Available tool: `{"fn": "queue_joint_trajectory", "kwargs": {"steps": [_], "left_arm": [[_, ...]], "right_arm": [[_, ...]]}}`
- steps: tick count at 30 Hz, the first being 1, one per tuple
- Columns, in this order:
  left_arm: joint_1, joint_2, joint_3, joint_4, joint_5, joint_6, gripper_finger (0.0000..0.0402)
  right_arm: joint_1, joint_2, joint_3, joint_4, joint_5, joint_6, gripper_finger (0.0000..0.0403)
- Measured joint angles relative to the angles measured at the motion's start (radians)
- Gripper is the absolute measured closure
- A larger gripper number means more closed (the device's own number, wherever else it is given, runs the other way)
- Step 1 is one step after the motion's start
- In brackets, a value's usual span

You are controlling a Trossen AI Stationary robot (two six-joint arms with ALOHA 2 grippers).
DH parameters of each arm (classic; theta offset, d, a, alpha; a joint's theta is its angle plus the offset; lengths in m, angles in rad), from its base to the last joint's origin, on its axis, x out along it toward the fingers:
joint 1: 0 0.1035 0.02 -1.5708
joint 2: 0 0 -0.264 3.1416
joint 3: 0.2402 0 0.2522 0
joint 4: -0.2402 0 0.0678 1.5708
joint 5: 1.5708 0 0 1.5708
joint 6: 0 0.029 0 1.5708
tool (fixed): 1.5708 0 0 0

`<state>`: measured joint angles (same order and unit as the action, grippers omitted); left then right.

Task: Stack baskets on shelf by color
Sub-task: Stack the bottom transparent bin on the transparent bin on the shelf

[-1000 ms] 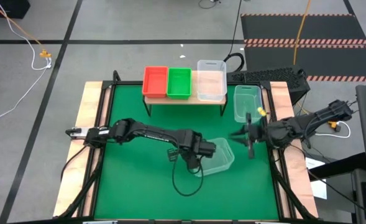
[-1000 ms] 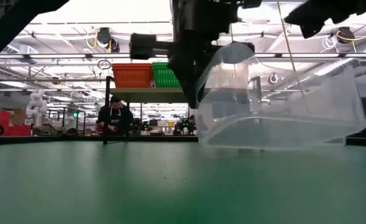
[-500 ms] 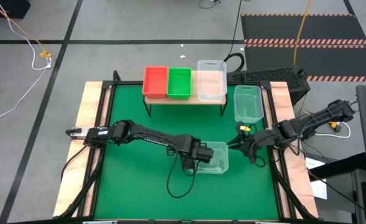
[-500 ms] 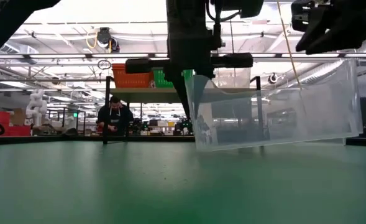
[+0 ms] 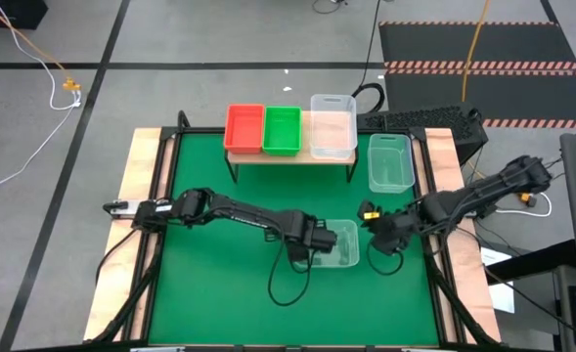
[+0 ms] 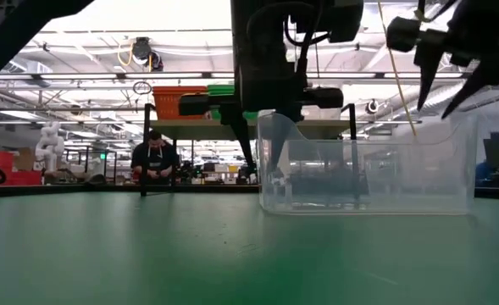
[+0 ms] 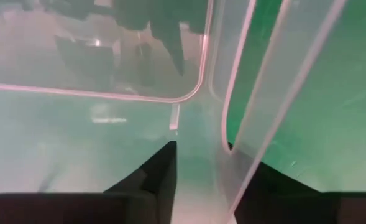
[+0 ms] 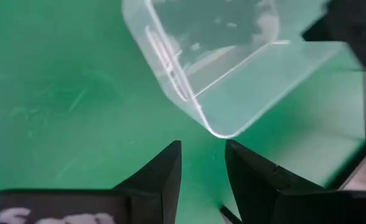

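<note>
The shelf's clear basket (image 5: 333,127) is on the same side as my right gripper. My right gripper should grip the released basket's near end (image 5: 353,244), lift the released basket from the mat and stack it.
A clear basket (image 5: 338,244) (image 6: 368,169) sits flat on the green mat, right of centre. My left gripper (image 5: 317,241) (image 6: 262,144) is partly open around its left end. My right gripper (image 5: 374,235) (image 6: 436,106) hangs open just over the basket's right end, and its wrist view shows a basket corner (image 8: 220,127) ahead of the fingers, untouched. The shelf (image 5: 288,156) at the far side carries red (image 5: 244,128), green (image 5: 282,130) and clear (image 5: 332,125) baskets. Another clear basket (image 5: 389,161) lies on the mat right of the shelf. My left gripper is around the clear basket's left end wall (image 7: 232,180), near a rounded corner. One finger (image 7: 161,177) is inside the basket and one (image 7: 276,190) outside, with the wall loose between them. The fingers come from above, pointing down. The basket's bottom rests level on the mat.
Wooden strips (image 5: 141,196) border the mat on both sides. A black cable (image 5: 288,288) loops over the mat near the left gripper. Bare mat (image 5: 219,284) stretches left of and in front of the basket at my left gripper. In the low view a person (image 6: 154,157) sits far behind the table.
My left gripper lowered the clear basket from a tilted, raised pose until it stood flat on the mat, then began to open at its left end. My right gripper moved from near the right edge toward the basket, down and toward the table's near-left.
</note>
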<state>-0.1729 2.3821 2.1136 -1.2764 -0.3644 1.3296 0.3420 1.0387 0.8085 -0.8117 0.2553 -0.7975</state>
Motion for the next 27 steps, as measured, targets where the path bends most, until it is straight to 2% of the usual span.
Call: {"fn": "queue_joint_trajectory", "kwargs": {"steps": [3,8,13,16,20,24,27], "left_arm": [[-0.012,0.000,0.000,0.014,-0.054,-0.010,0.0253],[-0.037,-0.001,0.001,0.025,-0.201,-0.097,0.0228],[-0.044,-0.021,0.001,0.007,-0.218,-0.222,0.0233],[-0.041,-0.064,0.001,0.008,-0.222,-0.326,0.0245],[-0.022,-0.157,0.001,-0.013,-0.220,-0.515,0.0267],[0.030,-0.278,0.002,-0.053,-0.213,-0.779,0.0292],[0.081,-0.364,0.002,-0.092,-0.211,-1.040,0.0313]], "right_arm": [[0.000,0.062,0.000,0.025,0.000,-0.049,0.0282],[0.000,0.161,0.000,0.102,0.000,-0.111,0.0282],[-0.001,0.241,-0.001,0.120,-0.077,-0.078,0.0289],[-0.009,0.282,-0.001,0.151,-0.140,0.018,0.0320],[-0.021,0.296,-0.001,0.139,-0.239,0.052,0.0390],[-0.019,0.251,-0.002,0.126,-0.279,0.108,0.0397],[-0.016,0.191,0.022,0.136,-0.401,0.196,0.0400]]}}
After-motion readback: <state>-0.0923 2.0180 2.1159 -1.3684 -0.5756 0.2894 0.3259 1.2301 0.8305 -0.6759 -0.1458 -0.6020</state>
